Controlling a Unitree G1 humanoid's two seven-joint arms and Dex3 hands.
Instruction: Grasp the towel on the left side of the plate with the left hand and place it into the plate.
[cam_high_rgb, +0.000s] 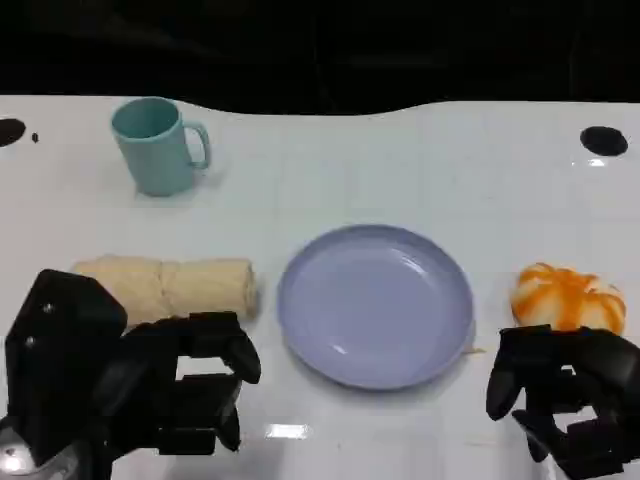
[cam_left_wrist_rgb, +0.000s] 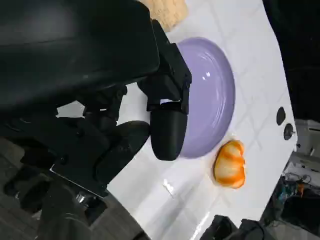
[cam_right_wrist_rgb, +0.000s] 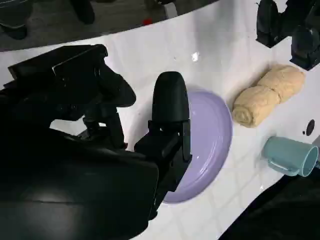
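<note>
My gripper will carry the rolled cream towel (cam_high_rgb: 208, 288) to the plate, and the towel will stay one rolled bundle because it is drawn in at its middle (cam_high_rgb: 165, 285).
A rolled cream towel (cam_high_rgb: 170, 287) lies on the white table just left of the lavender plate (cam_high_rgb: 375, 303), which holds nothing. My left hand (cam_high_rgb: 165, 385) hovers in front of the towel, fingers apart and holding nothing. My right hand (cam_high_rgb: 565, 400) stays at the lower right, just in front of an orange-and-white bun-like object (cam_high_rgb: 567, 297), also holding nothing. The right wrist view shows the towel (cam_right_wrist_rgb: 267, 94) beyond the plate (cam_right_wrist_rgb: 207, 145), with the left hand's fingers (cam_right_wrist_rgb: 280, 25) near it. The left wrist view has the plate (cam_left_wrist_rgb: 210, 95) and a corner of the towel (cam_left_wrist_rgb: 167, 11).
A teal mug (cam_high_rgb: 158, 145) stands at the back left, its handle pointing right. Two dark round holes (cam_high_rgb: 603, 140) mark the table's far corners. The table's far edge runs along a dark background. Bare tabletop lies between the mug and the plate.
</note>
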